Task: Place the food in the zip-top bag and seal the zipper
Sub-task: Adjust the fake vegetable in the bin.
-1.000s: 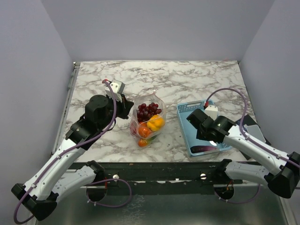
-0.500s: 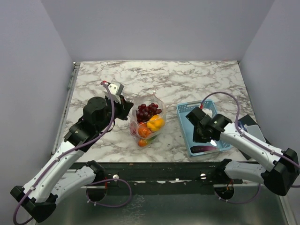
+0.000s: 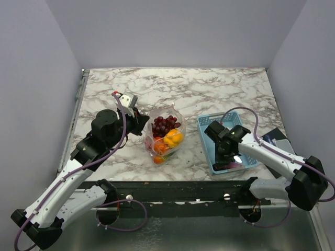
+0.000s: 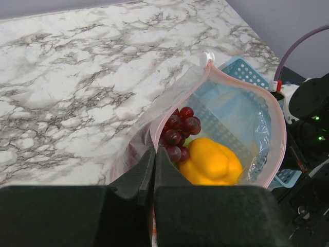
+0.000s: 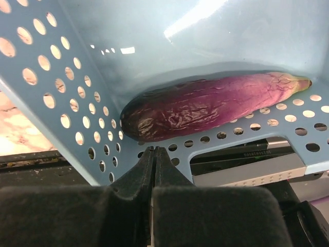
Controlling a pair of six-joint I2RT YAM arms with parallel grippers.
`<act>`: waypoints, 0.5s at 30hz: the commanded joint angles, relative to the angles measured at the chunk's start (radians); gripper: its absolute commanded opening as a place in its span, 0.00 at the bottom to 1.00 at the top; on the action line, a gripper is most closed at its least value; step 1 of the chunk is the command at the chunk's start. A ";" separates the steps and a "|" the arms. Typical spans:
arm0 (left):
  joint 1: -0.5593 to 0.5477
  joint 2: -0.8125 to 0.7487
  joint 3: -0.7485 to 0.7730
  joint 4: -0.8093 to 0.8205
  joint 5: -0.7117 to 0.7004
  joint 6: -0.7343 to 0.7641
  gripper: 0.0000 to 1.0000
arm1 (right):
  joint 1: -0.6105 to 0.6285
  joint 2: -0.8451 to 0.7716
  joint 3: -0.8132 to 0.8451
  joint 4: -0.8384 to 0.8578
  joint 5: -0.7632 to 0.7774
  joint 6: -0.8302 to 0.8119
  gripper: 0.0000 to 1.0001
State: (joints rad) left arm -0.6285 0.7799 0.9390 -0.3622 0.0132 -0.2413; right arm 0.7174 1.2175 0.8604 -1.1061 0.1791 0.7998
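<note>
My right gripper should sweep the eggplant's dark end (image 5: 145, 119) away from the basket's side before it grips the eggplant, because the eggplant is lying against the basket's near side (image 5: 231, 126).
The clear zip-top bag (image 3: 166, 137) stands open mid-table with dark red grapes (image 3: 165, 124), a yellow pepper (image 3: 174, 137) and orange and red pieces (image 3: 159, 149) inside. My left gripper (image 3: 141, 121) is shut on the bag's left mouth edge. In the left wrist view the gripper (image 4: 154, 152) pinches the pink zipper (image 4: 280, 128), with the white slider (image 4: 207, 58) at the far end, and the grapes (image 4: 177, 131) and pepper (image 4: 212, 162) show inside. The purple eggplant (image 5: 205, 105) lies in the light-blue basket (image 5: 61, 87). My right gripper (image 5: 155, 150) is shut and empty just short of it, low over the basket (image 3: 207, 123).
A flat black and grey object (image 3: 276, 139) lies to the right of the basket, and the table's front rail shows through the basket's holes (image 5: 247, 164). The table's metal front rail (image 3: 172, 185) runs just below the bag and the basket.
My right arm has swung left and nearer, bringing its gripper down over the near end of the basket by the eggplant. The left gripper has shifted slightly left, still holding the bag.
</note>
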 commanded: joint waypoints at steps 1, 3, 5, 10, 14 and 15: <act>-0.001 -0.020 -0.012 0.028 0.024 0.013 0.00 | -0.011 0.039 -0.014 -0.036 -0.034 -0.034 0.01; 0.000 -0.021 -0.014 0.028 0.022 0.013 0.00 | -0.012 0.050 -0.023 -0.022 -0.041 -0.042 0.01; 0.000 -0.019 -0.014 0.028 0.022 0.014 0.00 | -0.013 0.065 -0.033 -0.008 -0.048 -0.048 0.01; 0.000 -0.016 -0.015 0.028 0.023 0.013 0.00 | -0.015 0.102 -0.057 0.045 -0.040 -0.049 0.01; -0.001 -0.015 -0.018 0.029 0.018 0.014 0.00 | -0.018 0.120 -0.067 0.093 -0.003 -0.021 0.01; -0.001 -0.013 -0.018 0.028 0.019 0.014 0.00 | -0.018 0.123 -0.060 0.097 0.009 -0.009 0.01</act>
State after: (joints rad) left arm -0.6285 0.7742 0.9344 -0.3607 0.0162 -0.2409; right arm 0.7113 1.3193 0.8104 -1.0901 0.1482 0.7643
